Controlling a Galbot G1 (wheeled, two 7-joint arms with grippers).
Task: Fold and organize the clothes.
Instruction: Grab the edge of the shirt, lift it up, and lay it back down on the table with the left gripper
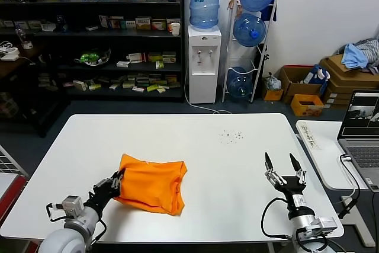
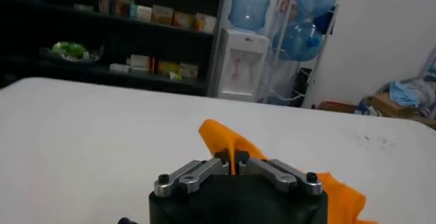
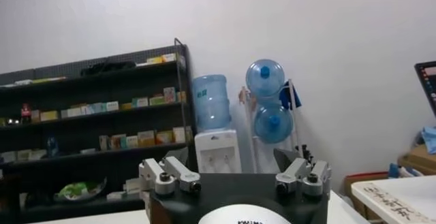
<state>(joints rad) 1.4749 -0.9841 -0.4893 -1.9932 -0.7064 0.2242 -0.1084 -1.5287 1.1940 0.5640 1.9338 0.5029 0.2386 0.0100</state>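
The orange T-shirt (image 1: 153, 186) lies at a slant and its collar is hidden, so the robot's left gripper should pick it up, turn it over and put it down flat at the table's front middle (image 1: 196, 189).
The orange T-shirt (image 1: 151, 184) lies folded into a rough rectangle on the white table (image 1: 195, 140), toward the front left. My left gripper (image 1: 118, 178) is shut on the shirt's left edge; in the left wrist view a raised fold of the orange T-shirt (image 2: 221, 137) runs into my left gripper (image 2: 236, 157), pinched between its fingertips. No lettering shows on the shirt. My right gripper (image 1: 284, 163) stands open and empty above the table's front right, fingers pointing up, well clear of the shirt. In the right wrist view my right gripper (image 3: 231, 161) shows spread fingers with nothing between them.
A second white table with a laptop (image 1: 361, 128) stands at the right. Behind the table are dark shelves (image 1: 95, 34), a water dispenser (image 1: 204, 57), a bottle rack (image 1: 251, 34), and cardboard boxes with a blue-grey heap of clothes (image 1: 358, 54). Small dark specks (image 1: 231, 136) mark the tabletop.
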